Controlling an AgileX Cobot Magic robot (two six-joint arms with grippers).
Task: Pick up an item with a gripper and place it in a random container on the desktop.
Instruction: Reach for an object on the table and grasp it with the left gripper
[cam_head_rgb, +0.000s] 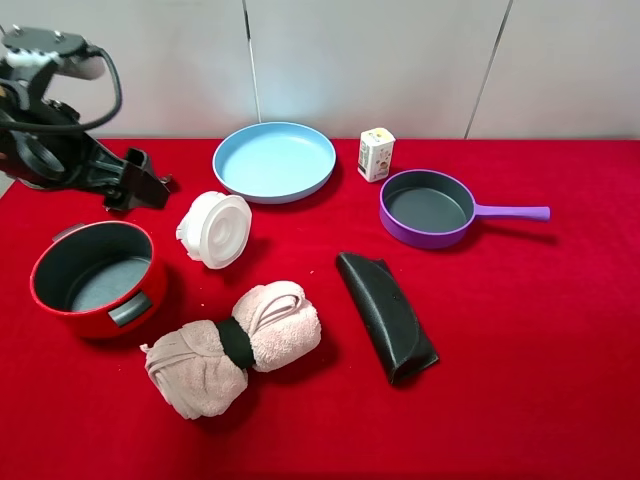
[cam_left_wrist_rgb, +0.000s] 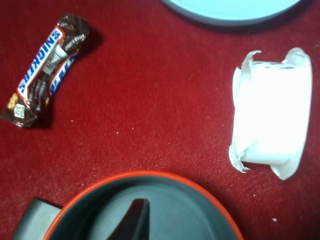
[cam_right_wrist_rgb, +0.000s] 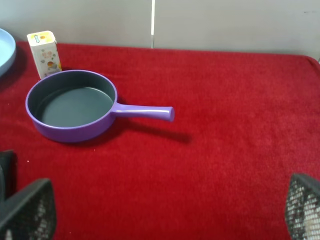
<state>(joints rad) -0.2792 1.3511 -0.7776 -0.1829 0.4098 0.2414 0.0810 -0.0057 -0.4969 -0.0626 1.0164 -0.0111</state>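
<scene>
Dark marks (cam_left_wrist_rgb: 274, 65) show between the tape roll's ragged rims, so the robot should expect printed lettering on the white translucent tape roll's hidden side (cam_head_rgb: 215, 230) when it lifts the tape roll.
The white translucent tape roll lies tilted on the red cloth between the red pot and the blue plate; it also shows in the left wrist view (cam_left_wrist_rgb: 272, 120). The purple frying pan (cam_head_rgb: 428, 207) sits at the back right, empty, with its handle pointing right; the right wrist view shows it too (cam_right_wrist_rgb: 72, 106). My left gripper (cam_head_rgb: 160, 187) hovers at the back left, left of the tape roll and apart from it; only a dark tip (cam_left_wrist_rgb: 136, 215) shows, and it is wide open and empty. My right gripper (cam_right_wrist_rgb: 165, 215) is open and empty, well short of the pan, and is out of the high view.
A red pot (cam_head_rgb: 97, 278) stands front left. A light blue plate (cam_head_rgb: 274, 160) and a small carton (cam_head_rgb: 376, 153) are at the back. A rolled pink towel (cam_head_rgb: 235, 345) and a black case (cam_head_rgb: 385, 314) lie in front. A Snickers bar (cam_left_wrist_rgb: 45, 70) lies under the left arm.
</scene>
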